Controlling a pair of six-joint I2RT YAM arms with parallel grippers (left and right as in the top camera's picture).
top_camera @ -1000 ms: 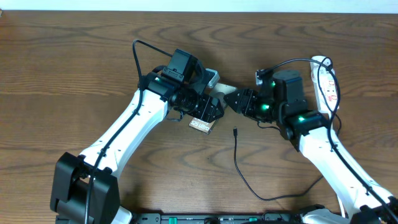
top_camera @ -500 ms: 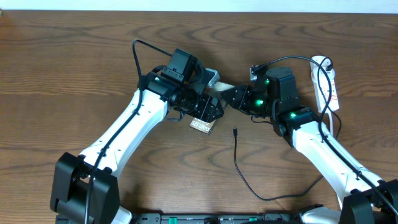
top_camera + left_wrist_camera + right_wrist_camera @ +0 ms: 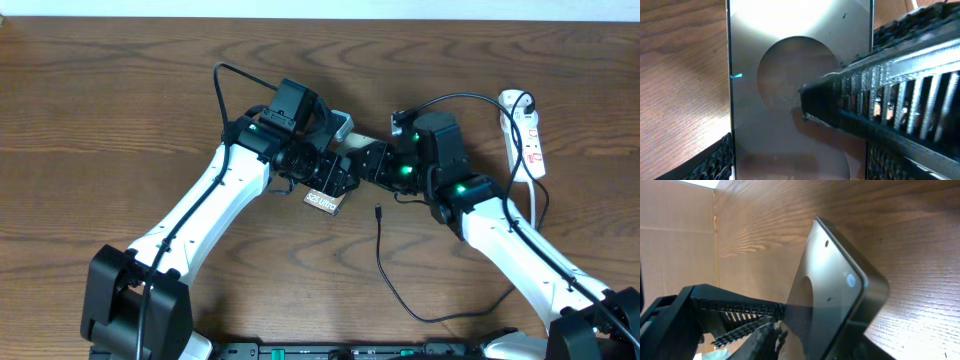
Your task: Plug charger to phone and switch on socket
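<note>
The robot's left gripper is gripping the phone across its width point(image 3: 765, 125), so the right gripper should hold the phone while the left gripper takes hold of it by its thin edge point(image 3: 731, 75).
The phone point(image 3: 322, 201) is tilted up off the table, held across its width by my left gripper point(image 3: 330, 178), which is shut on it. Its brownish-grey screen with a dark oval fills the left wrist view point(image 3: 790, 60). My right gripper point(image 3: 368, 163) is at the phone's right edge, open, with one finger over the screen point(image 3: 880, 100). The right wrist view shows the phone point(image 3: 825, 280)'s face at a slant, its edge reaching between these jaws point(image 3: 810, 345). The charger's plug tip point(image 3: 378, 211) lies loose on the table just below the right gripper. The socket point(image 3: 530, 140) lies at the far right.
The charger's thin black cable point(image 3: 400, 295) curves from the tip toward the front edge of the wooden table point(image 3: 120, 120). The socket's white cord point(image 3: 537, 205) runs down beside my right arm.
My right gripper, already at the phone's right edge, has moved slightly left and now straddles that edge. The left gripper, phone and charger tip have not moved.
</note>
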